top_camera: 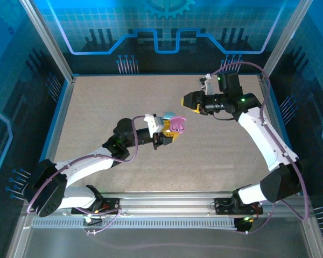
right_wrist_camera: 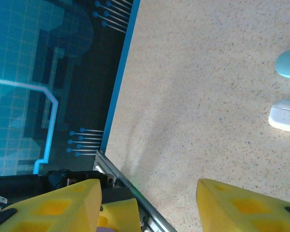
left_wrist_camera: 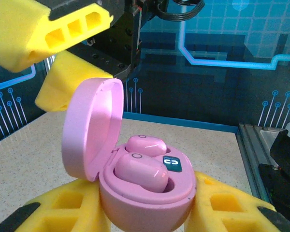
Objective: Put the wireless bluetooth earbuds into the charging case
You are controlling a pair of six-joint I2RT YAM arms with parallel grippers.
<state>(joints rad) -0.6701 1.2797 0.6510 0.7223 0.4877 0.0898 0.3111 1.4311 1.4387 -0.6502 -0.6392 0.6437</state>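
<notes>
I keep moving my right gripper toward the charging case's open lid [left_wrist_camera: 94, 129] and will push the lid with the fingers open until it shuts, since both earbuds [left_wrist_camera: 142, 166] are sitting in the charging case's wells.
The pink charging case [left_wrist_camera: 150, 205] stands upright with its lid [left_wrist_camera: 89, 130] swung open, and my left gripper [top_camera: 170, 133] is shut on its base from both sides. Two pink wireless bluetooth earbuds lie in its wells, one at the front [left_wrist_camera: 140, 171] and one behind it [left_wrist_camera: 146, 144]. In the top view the case [top_camera: 178, 124] is near the table's middle. My right gripper [top_camera: 186, 100] hangs open just above and behind the case with nothing between its yellow fingers [left_wrist_camera: 48, 29], and it stands apart from the lid.
A pale blue oval case [right_wrist_camera: 288, 65] and a white case [right_wrist_camera: 285, 117] lie on the speckled table [top_camera: 97, 107] near the left gripper; the blue one [top_camera: 168, 114] sits just behind the pink case. Blue-lit walls and a metal rail [top_camera: 167, 201] border the table.
</notes>
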